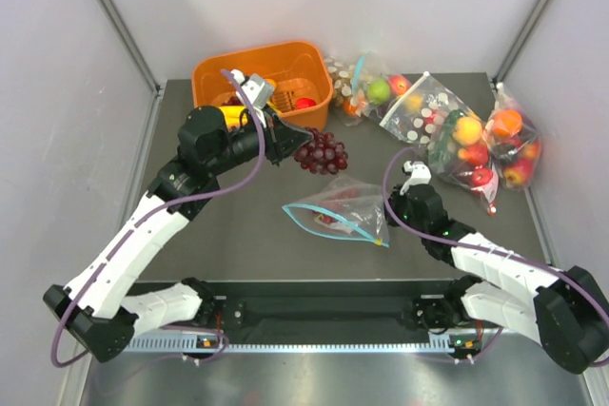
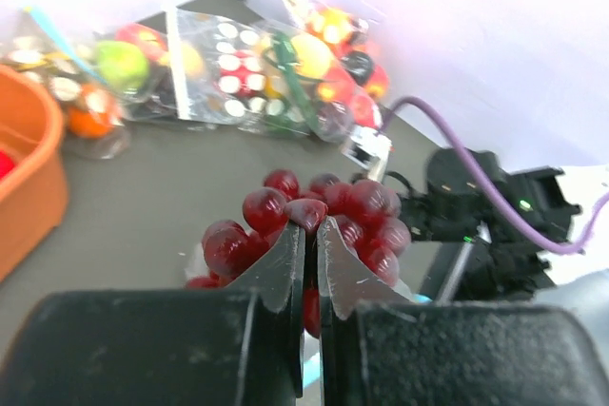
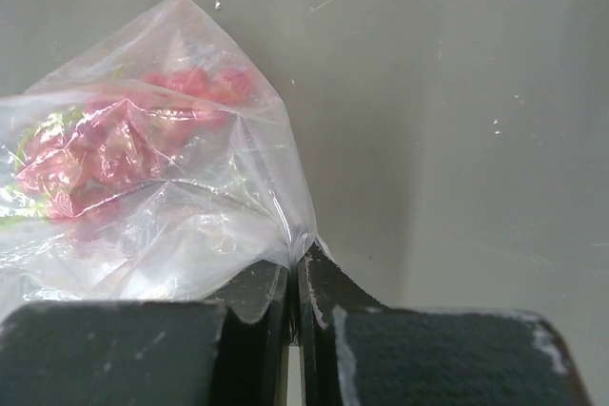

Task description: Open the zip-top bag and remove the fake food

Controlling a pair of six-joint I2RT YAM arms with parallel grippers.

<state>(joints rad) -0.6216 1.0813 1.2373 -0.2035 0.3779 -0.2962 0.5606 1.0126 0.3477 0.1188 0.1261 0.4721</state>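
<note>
The dark red grapes (image 1: 323, 153) hang free of the zip-top bag, so my left gripper should carry them on until they are inside the orange basket (image 1: 288, 81), then let go.
The zip-top bag (image 1: 338, 211) lies flat mid-table, its teal zip strip along the near edge. Red shapes show through the plastic (image 3: 162, 197). My right gripper (image 1: 390, 219) is shut on the bag's right corner (image 3: 297, 256) and pins it low on the table. My left gripper (image 1: 293, 145) is shut on the dark red grapes (image 1: 322, 152) and holds the cluster in the air beside the orange basket (image 1: 205, 78). The grapes bulge around the fingertips (image 2: 366, 202); the jaws (image 2: 311, 221) are pinched on the stem. A yellow shape (image 1: 231, 117) in the basket, maybe the bananas, is mostly hidden by my left arm.
Clear bags of round fruit crowd the back right: a white-dotted one (image 1: 419, 111), one by the right wall (image 1: 509, 145), a small one (image 1: 366, 87). They also show in the left wrist view (image 2: 247, 68). The basket stands back left, with walls close behind it and to its left.
</note>
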